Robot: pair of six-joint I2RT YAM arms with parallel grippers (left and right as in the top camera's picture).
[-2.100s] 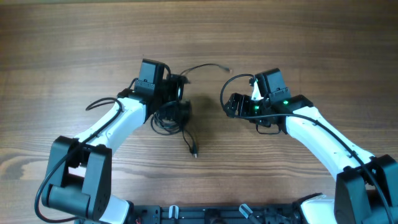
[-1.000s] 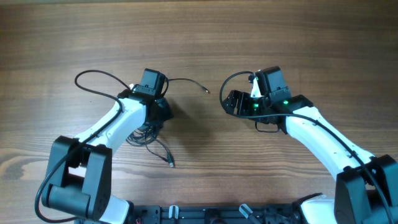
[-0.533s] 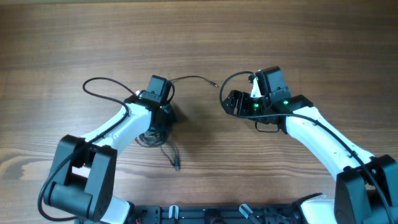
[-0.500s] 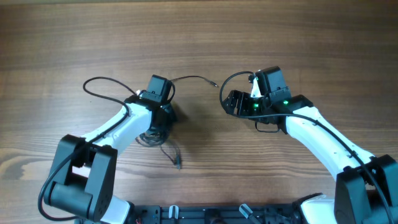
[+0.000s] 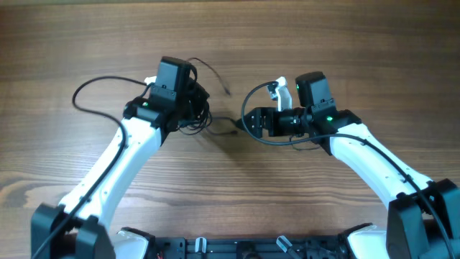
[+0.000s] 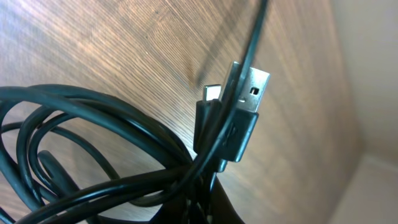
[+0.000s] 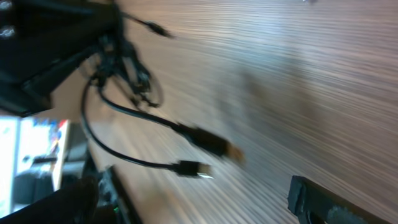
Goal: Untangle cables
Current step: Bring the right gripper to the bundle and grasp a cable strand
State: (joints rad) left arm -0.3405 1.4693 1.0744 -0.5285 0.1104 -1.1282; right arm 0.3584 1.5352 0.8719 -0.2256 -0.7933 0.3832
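The robot's left gripper keeps the whole bundle together while plugs hang loose beside it, so next the right gripper pulls one loose cable out of the bundle.
A tangle of black cables hangs from my left gripper, which is shut on the bundle left of centre. My left arm's own wire loops out to the left and one strand of the bundle ends in a small plug at its upper right. In the left wrist view the coils fill the frame, with a USB plug standing up among them above the wood. My right gripper is open just right of the bundle, nothing between its fingers. Its blurred view shows two loose plugs and the held bundle.
The wooden table lies bare around both arms. A white piece sits on the right arm beside its own black wire loop.
My left gripper has shut on the cable bundle and carried it up and to the right, off the table. My right gripper has moved left towards it, still open.
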